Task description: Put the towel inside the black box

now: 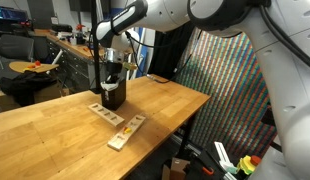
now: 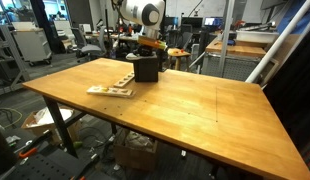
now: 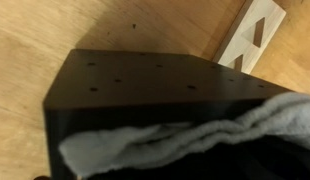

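The towel is bunched up over the black box's rim (image 3: 210, 132), so the robot's gripper should rise clear, go above the towel's end (image 3: 292, 112) next to the wooden strip and tuck that end into the box.
The black box (image 1: 113, 96) stands upright on the wooden table (image 1: 55, 125), and it also shows in an exterior view (image 2: 146, 69). In the wrist view its dark wall with small holes (image 3: 145, 80) fills the middle of the frame. The white towel (image 3: 195, 135) lies bunched in a band across the box's open top, with part of it down in the dark inside. My gripper (image 1: 112, 72) hangs straight over the box, right at its opening, as the exterior view from across the table also shows (image 2: 145, 52). Its fingers are hidden, so I cannot tell whether they hold the towel.
Two light wooden strips with triangular cut-outs (image 1: 120, 122) lie on the table beside the box, also in an exterior view (image 2: 113, 88) and one of them in the wrist view (image 3: 250, 35). The table edge (image 1: 185, 110) is near. Chairs and desks stand behind.
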`<state>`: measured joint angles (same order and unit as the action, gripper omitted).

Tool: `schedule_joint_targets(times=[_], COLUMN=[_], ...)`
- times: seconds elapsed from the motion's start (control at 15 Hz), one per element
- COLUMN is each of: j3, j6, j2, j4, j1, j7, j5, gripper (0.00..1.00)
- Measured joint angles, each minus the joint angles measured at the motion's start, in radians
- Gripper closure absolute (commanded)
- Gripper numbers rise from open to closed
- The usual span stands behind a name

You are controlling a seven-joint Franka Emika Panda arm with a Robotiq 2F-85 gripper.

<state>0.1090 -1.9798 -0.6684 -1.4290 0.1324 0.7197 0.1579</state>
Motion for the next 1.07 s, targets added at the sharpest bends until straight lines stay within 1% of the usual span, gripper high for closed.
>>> schedule_joint_targets(times=[0.27,0.6,0.8,1.07], j3=[0.021,0.024,0.019,0.005], j6=[0.026,0.042,0.042,0.042], j2=[-0.039,-0.033,0.000,0.100], j4=[0.002,0.008,0.007,-0.008], j1=[0.004,0.006,0.009,0.007], j7=[0.005,0.004,-0.004,-0.039], j5=[0.038,0.048,0.047,0.023], gripper=[1.00,1.00,1.00,1.00])
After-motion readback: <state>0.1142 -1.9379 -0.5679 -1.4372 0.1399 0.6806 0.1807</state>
